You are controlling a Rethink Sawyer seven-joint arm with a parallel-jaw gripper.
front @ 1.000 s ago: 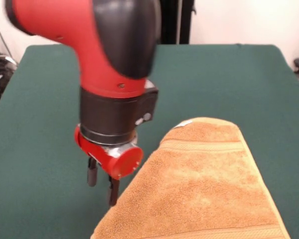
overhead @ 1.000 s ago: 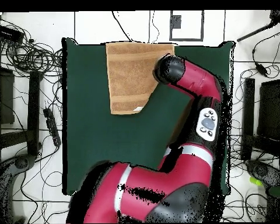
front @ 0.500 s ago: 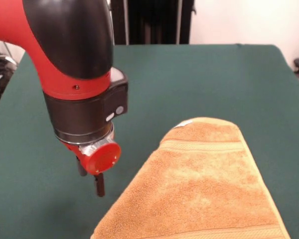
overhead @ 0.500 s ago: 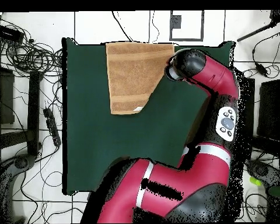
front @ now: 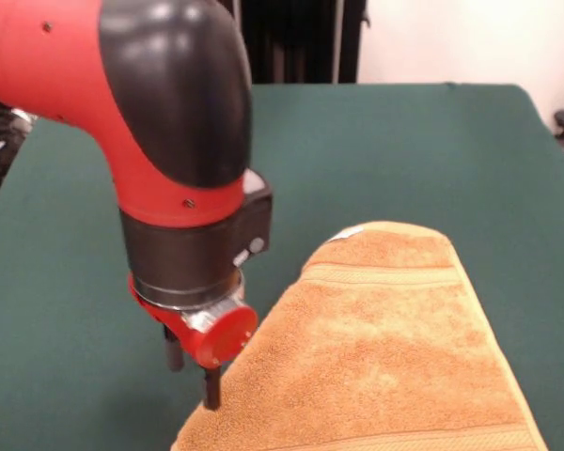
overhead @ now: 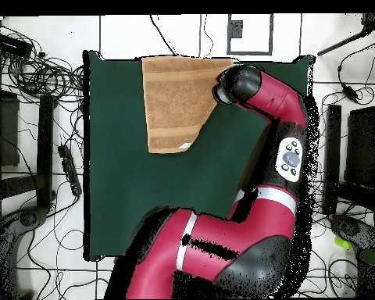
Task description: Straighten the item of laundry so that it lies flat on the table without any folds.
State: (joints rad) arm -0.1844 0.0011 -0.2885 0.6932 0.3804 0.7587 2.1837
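Note:
The towel is lying loose in one broad sheet (front: 385,348), so I expect all of the towel to slide along the green table when I pull its diagonal edge (front: 250,349).
The item of laundry (front: 385,348), an orange-tan towel with woven stripe bands, lies at the near right of the green table (front: 404,141). Its left side runs in a long diagonal, and a white tag (front: 350,231) shows at the far corner. My gripper (front: 193,371) hangs at that diagonal edge, open, with its fingertips (front: 211,390) well above the towel's border and nothing between the fingers. From overhead the towel (overhead: 175,94) reaches the table's (overhead: 128,187) top edge, and the arm's wrist (overhead: 237,84) hides the gripper beside the towel's right side.
The red arm (overhead: 222,258) sweeps across the table's lower right in the overhead view. Cables and black stands (overhead: 34,94) crowd the floor along both sides of the table. Green cloth stretches to the left of and behind the towel.
The gripper first drew away from the towel's diagonal edge and rose slightly. It has now come back down toward that edge, nearer the towel's front corner. The towel has not moved.

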